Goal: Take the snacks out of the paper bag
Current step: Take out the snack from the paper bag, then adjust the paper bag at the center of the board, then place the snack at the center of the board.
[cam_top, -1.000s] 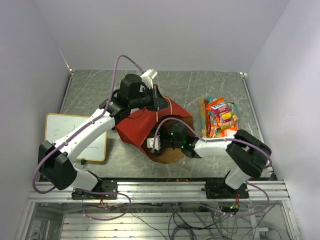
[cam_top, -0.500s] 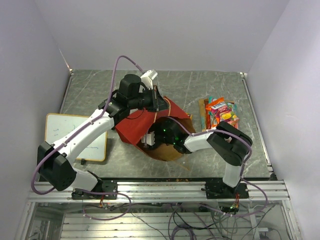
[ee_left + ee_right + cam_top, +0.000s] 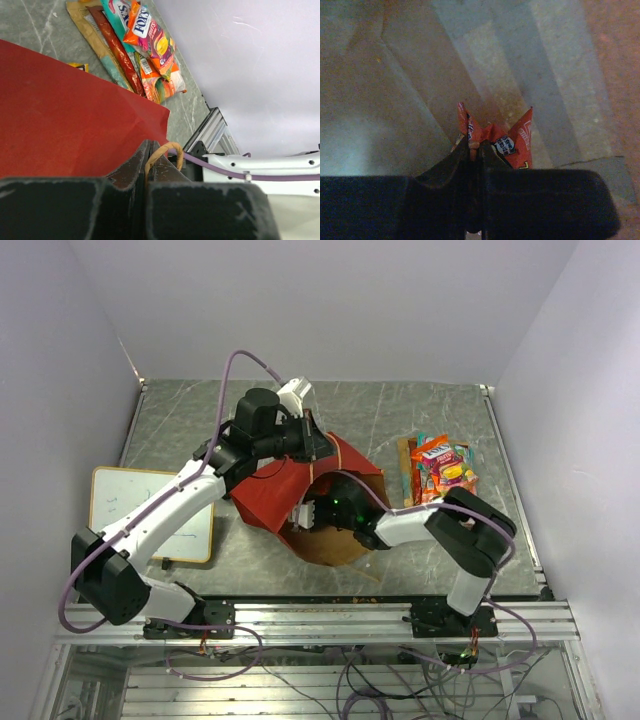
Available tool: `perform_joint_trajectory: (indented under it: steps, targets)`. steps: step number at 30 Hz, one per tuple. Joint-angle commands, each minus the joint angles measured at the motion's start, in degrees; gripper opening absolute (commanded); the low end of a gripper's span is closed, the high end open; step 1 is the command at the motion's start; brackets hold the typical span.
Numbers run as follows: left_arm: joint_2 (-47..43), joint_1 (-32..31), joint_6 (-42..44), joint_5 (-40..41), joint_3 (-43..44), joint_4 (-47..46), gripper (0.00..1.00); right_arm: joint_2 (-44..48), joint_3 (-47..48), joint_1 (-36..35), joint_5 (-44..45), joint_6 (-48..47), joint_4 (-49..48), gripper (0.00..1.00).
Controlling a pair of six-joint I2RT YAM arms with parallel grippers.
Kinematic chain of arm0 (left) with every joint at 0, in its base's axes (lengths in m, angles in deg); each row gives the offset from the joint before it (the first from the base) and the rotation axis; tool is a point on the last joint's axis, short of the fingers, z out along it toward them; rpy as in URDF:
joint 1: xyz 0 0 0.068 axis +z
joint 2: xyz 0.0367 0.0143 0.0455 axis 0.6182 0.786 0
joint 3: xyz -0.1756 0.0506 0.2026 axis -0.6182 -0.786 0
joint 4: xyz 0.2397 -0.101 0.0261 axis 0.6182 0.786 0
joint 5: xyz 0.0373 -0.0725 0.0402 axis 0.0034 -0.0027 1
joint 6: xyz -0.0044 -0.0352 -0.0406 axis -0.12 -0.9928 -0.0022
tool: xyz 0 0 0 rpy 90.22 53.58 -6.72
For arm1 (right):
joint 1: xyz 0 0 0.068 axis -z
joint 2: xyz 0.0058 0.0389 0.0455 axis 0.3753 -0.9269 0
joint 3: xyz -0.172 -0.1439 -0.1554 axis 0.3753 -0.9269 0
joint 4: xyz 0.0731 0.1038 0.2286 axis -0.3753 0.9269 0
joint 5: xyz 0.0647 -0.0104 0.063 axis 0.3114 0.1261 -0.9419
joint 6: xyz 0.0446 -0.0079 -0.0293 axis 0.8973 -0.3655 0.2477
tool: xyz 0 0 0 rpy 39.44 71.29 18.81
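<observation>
The robot's right gripper has hold of the red snack packet (image 3: 512,140) inside the tipped paper bag, so it should draw the packet out while the left gripper stands the bag upright (image 3: 274,490).
The paper bag (image 3: 268,502) lies on its side, red outside, its brown mouth toward the near edge. My left gripper (image 3: 318,447) is shut on the bag's cord handle (image 3: 161,154) and holds the upper wall (image 3: 65,115) up. My right gripper (image 3: 303,515) reaches into the mouth. Inside, against the kraft lining (image 3: 420,75), it is shut (image 3: 476,145) on the crumpled top of a red snack packet (image 3: 517,140). Other snacks (image 3: 442,475) lie in a pile on the table to the right of the bag, and they also show in the left wrist view (image 3: 145,45).
A yellow-framed whiteboard (image 3: 150,512) lies at the table's left edge. The aluminium rail (image 3: 320,618) with both arm bases runs along the near edge. A small yellow packet (image 3: 77,65) peeks out just beyond the bag's red wall.
My right arm has pushed deeper into the bag's mouth and its jaws have closed from wide open onto the red packet. The left arm keeps its hold on the handle, hardly moved.
</observation>
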Motion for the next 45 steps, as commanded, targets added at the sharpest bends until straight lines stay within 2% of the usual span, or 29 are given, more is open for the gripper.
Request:
perform_joint_trajectory:
  steps: [1,5,9,15,21,24,28,30,35,37,42,45]
  targets:
    - [-2.0,0.1,-0.1,1.9,-0.2,-0.6,0.07,8.6,-2.4,0.2,-2.9,3.1,0.7,0.02]
    - [-1.5,0.1,-0.7,1.9,-0.2,-2.2,0.07,16.6,-5.3,0.1,-6.9,5.5,5.4,0.00]
    - [-0.8,0.1,-2.0,1.5,-0.4,-4.3,0.07,24.8,-6.8,0.1,-12.8,7.4,15.3,0.00]
    - [1.0,0.3,-3.9,-0.3,-0.4,-8.7,0.07,40.1,-8.1,0.2,-10.2,10.5,30.0,0.00]
    - [4.5,0.3,-9.4,-3.2,2.6,-15.3,0.07,52.9,0.8,0.2,1.9,10.4,44.2,0.00]
    - [4.8,0.5,-16.6,-3.3,1.7,-23.1,0.07,55.8,7.0,0.2,6.2,9.4,45.4,0.00]
    - [4.0,2.5,-26.5,-4.2,-1.4,-33.7,0.07,53.9,17.7,0.3,9.2,9.3,43.8,0.00]
    - [2.3,4.5,-28.7,-3.8,-3.4,-35.3,0.07,52.2,21.5,0.2,11.6,10.7,40.7,0.00]
    - [-6.3,11.9,-30.7,0.9,-13.1,-29.1,0.07,47.2,26.3,0.2,18.5,12.8,33.1,0.00]
    - [-9.9,14.3,-29.5,2.8,-15.7,-21.1,0.07,45.6,27.3,0.2,22.0,13.5,30.8,0.00]
    - [-14.1,17.9,-21.5,8.7,-15.7,-1.9,0.07,41.5,29.9,1.1,30.5,15.8,29.9,0.00]
    - [-15.7,20.9,-17.8,12.7,-14.1,5.6,0.07,40.1,30.9,4.1,33.2,18.9,30.9,0.00]
